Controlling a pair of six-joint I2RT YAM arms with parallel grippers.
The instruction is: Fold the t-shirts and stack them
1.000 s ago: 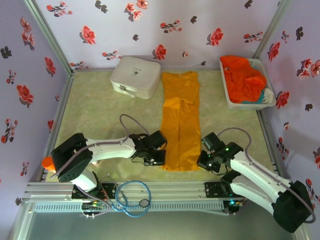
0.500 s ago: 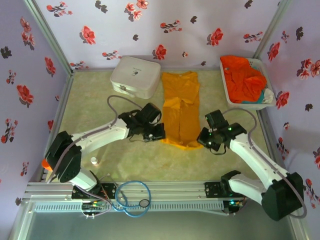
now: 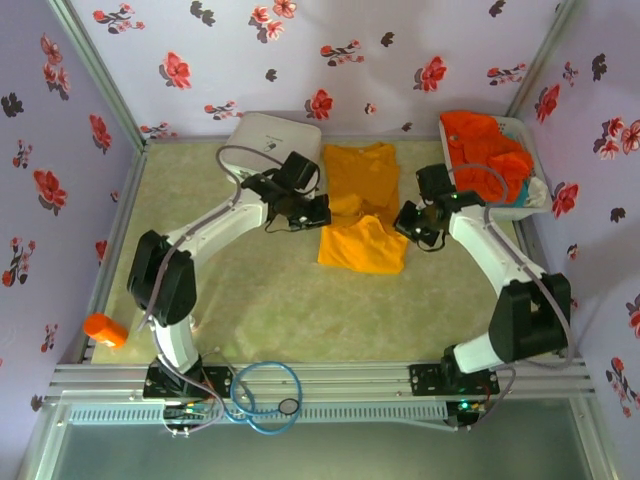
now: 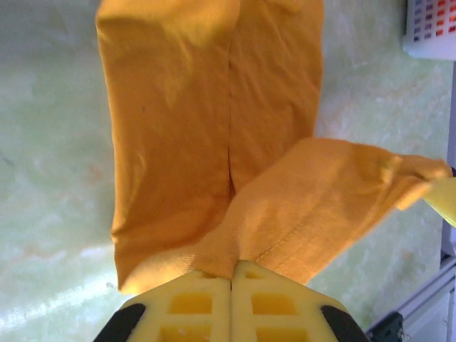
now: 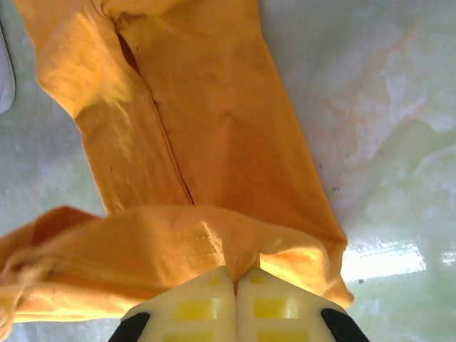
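Observation:
The raised hem stretches across the width of the yellow-orange t-shirt, so my right gripper should keep carrying it toward the t-shirt's far end and let go once the hem lies flat.
A golden yellow-orange t-shirt lies lengthwise in the middle of the table, its near part lifted and doubled back over the rest. My left gripper is shut on the hem's left corner, and the cloth is pinched between its yellow fingertips. My right gripper is shut on the right corner, with the shirt spread beneath it. The raised hem sags between the two grippers. A red-orange t-shirt lies crumpled in the basket at the far right.
A white rounded hard case sits at the far left, just behind my left arm. A small orange cylinder rests at the near left edge. A blue cable loop hangs on the front rail. Flowered walls close three sides.
Both grippers have carried the shirt's near hem away from the arm bases toward the far end, doubling the shirt over itself. The arms have stretched out.

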